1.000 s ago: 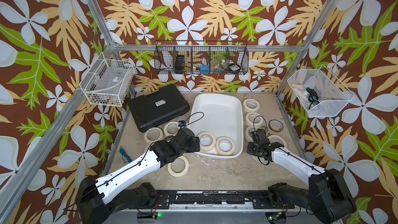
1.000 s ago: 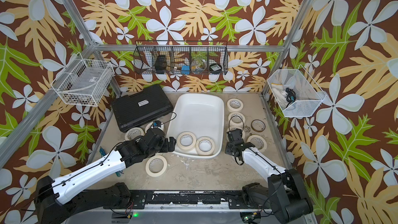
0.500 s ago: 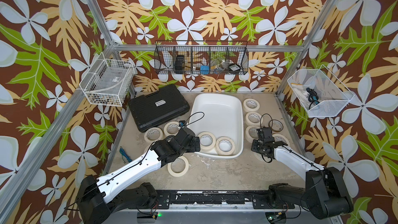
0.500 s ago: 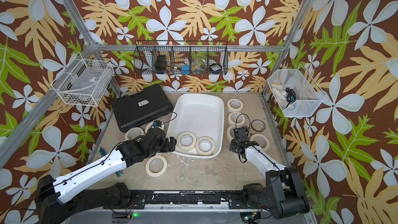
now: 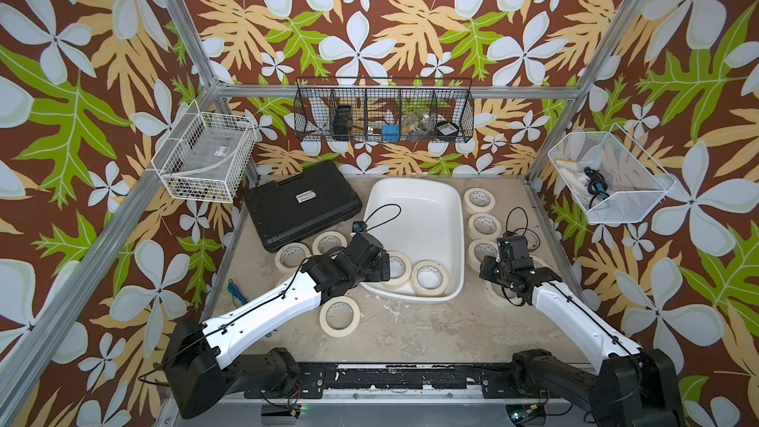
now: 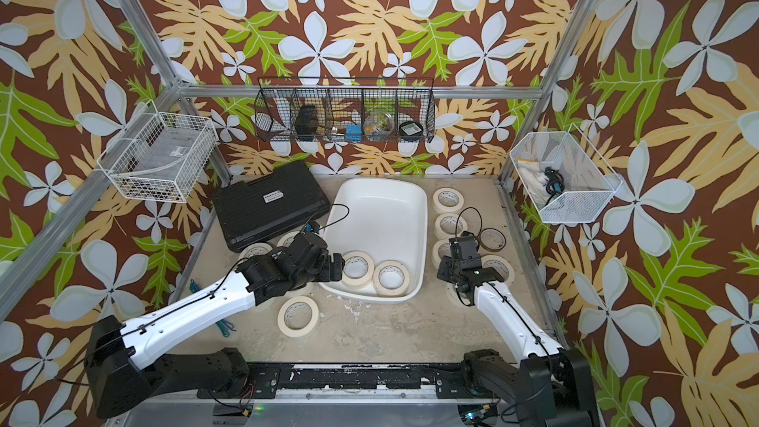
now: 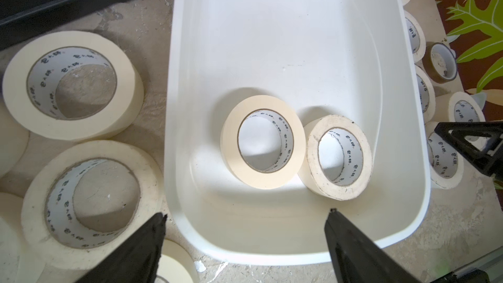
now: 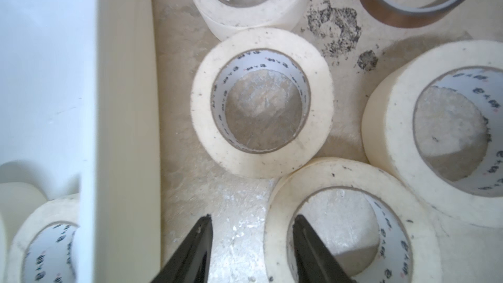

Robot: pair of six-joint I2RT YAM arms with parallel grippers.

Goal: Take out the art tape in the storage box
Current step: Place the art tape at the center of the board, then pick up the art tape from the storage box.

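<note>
I expect the cleaner roll to come away when I lift it and its neighbour to stay where it is, because the cream rolls meet only at their sides.
The white storage box sits mid-table with two cream rolls of art tape lying flat at its near end. My left gripper hangs open and empty over the box's near left corner. Several more rolls lie on the table on both sides of the box. To the right of the box, my right gripper is open. It straddles the wall of a roll lying on the table, one finger over the hole and one outside, with a gap showing.
A black ribbed case lies left of the box. A brown tape ring sits by the right-hand rolls. A lone roll lies near the front. White wire baskets and a black one hang on the walls.
My right gripper has gone from shut to open, and its arm has shifted a little to the right, away from the box. The left arm has moved a little to the right, further over the box.
</note>
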